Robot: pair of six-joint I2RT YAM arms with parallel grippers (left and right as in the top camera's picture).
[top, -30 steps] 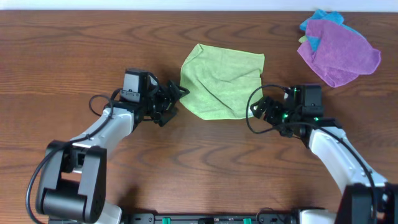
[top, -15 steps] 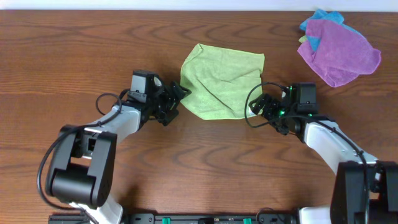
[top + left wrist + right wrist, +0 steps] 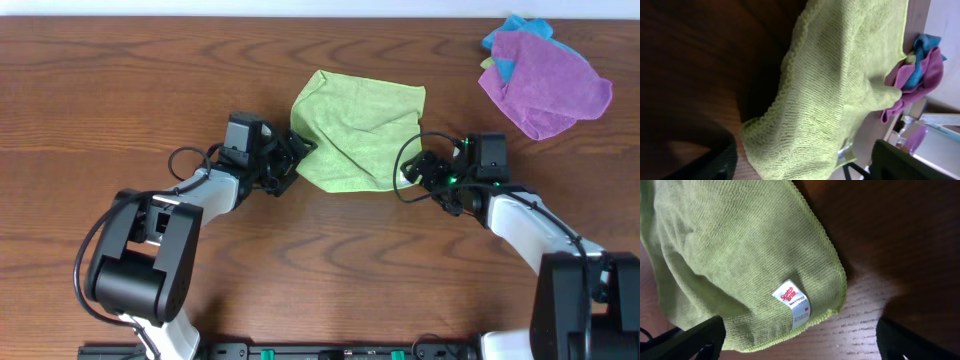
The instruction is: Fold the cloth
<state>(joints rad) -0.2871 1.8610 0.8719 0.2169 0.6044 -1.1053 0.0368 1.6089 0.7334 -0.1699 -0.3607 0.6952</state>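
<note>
The robot's right gripper should pinch the labelled corner (image 3: 405,181) and help pull the light green cloth flat before folding, because the cloth lies wrinkled with its near edge (image 3: 348,187) slack.
A light green cloth (image 3: 355,125) lies rumpled on the brown table, roughly square. My left gripper (image 3: 297,158) is open at its left near corner; in the left wrist view the cloth (image 3: 840,85) fills the space between the fingers (image 3: 805,170). My right gripper (image 3: 415,172) is open at the right near corner. In the right wrist view the cloth's corner with a white label (image 3: 792,302) lies between the open fingers (image 3: 800,342).
A purple cloth (image 3: 545,85) lies over a blue one (image 3: 505,40) at the table's far right corner. They also show in the left wrist view (image 3: 920,75). The table's far edge (image 3: 300,17) runs along the top.
My left gripper has moved right, up to the cloth's left corner. My right gripper has shifted slightly left toward the right corner. The cloth has not moved.
</note>
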